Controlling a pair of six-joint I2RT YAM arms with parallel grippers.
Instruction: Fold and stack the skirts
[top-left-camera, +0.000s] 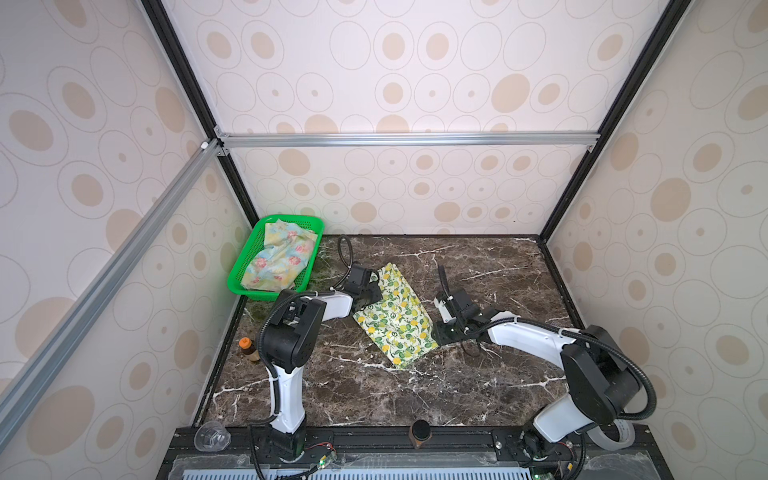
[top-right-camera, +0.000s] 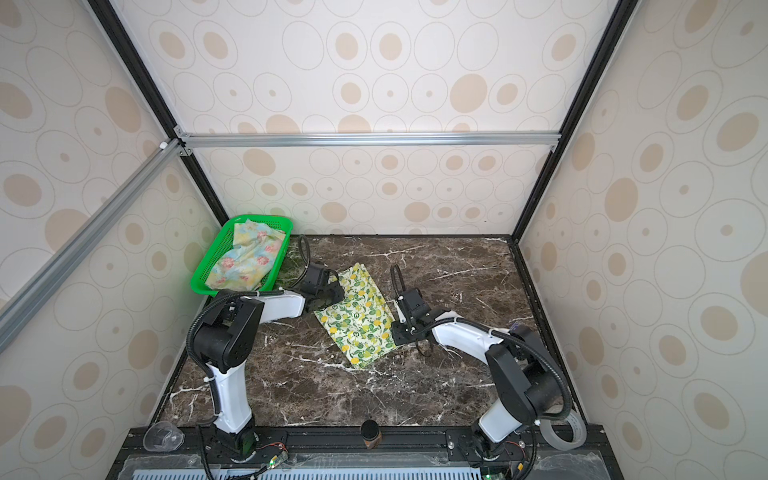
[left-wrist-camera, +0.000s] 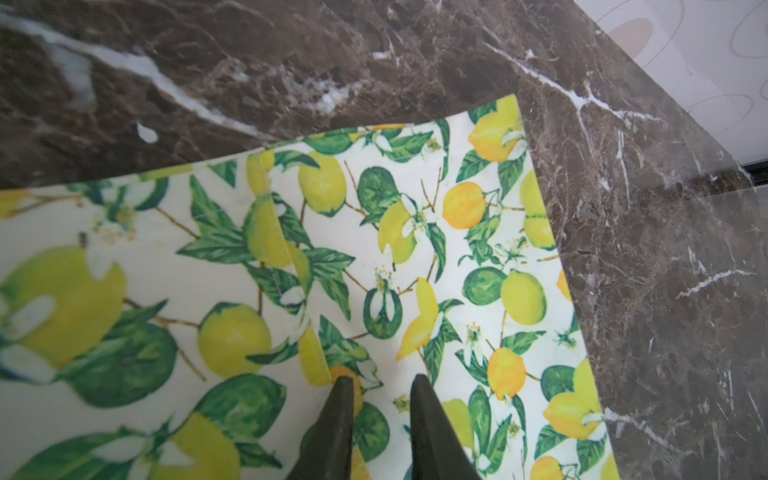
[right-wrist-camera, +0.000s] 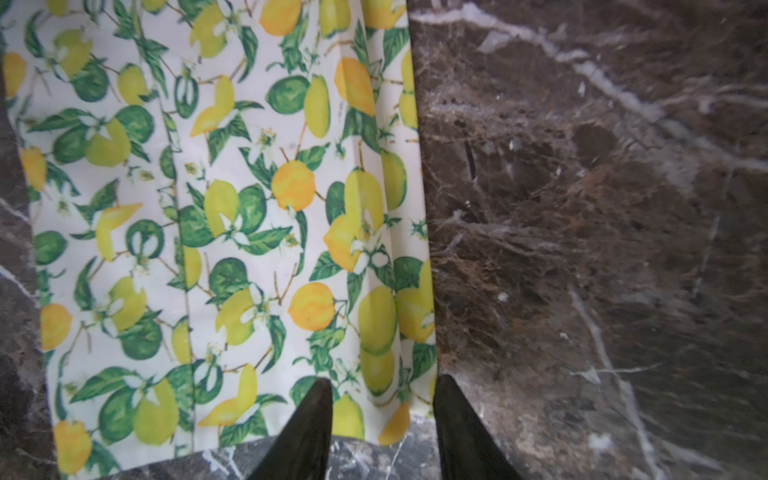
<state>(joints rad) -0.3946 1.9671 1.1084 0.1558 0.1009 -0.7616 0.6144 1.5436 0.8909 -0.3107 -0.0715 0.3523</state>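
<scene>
Next, I pinch the cloth in from its corner (top-left-camera: 417, 334) with my right gripper and turn the skirt with my left gripper, because the lemon-print skirt's long edge (top-left-camera: 414, 301) slants steeply away.
The lemon-print skirt (top-left-camera: 395, 322) (top-right-camera: 358, 322) lies folded into a flat oblong at the middle of the marble table in both top views. My left gripper (top-left-camera: 373, 296) (left-wrist-camera: 382, 380) hovers over its far left part, jaws narrowly open, with flat cloth (left-wrist-camera: 415, 232) showing in the gap. My right gripper (top-left-camera: 436, 332) (right-wrist-camera: 384, 381) stands open at the skirt's right near corner, and that corner (right-wrist-camera: 390, 419) lies loose between the fingers. The pastel skirt with pink flowers (top-left-camera: 278, 259) (top-right-camera: 245, 262) sits crumpled in the green basket.
The green mesh basket (top-left-camera: 249, 291) stands at the back left corner. A small brown bottle with an orange cap (top-left-camera: 246, 349) is by the left edge. A clear cup (top-left-camera: 212, 436), a dark cylinder (top-left-camera: 420, 432) and a tape roll (top-left-camera: 623, 440) sit along the front rail.
</scene>
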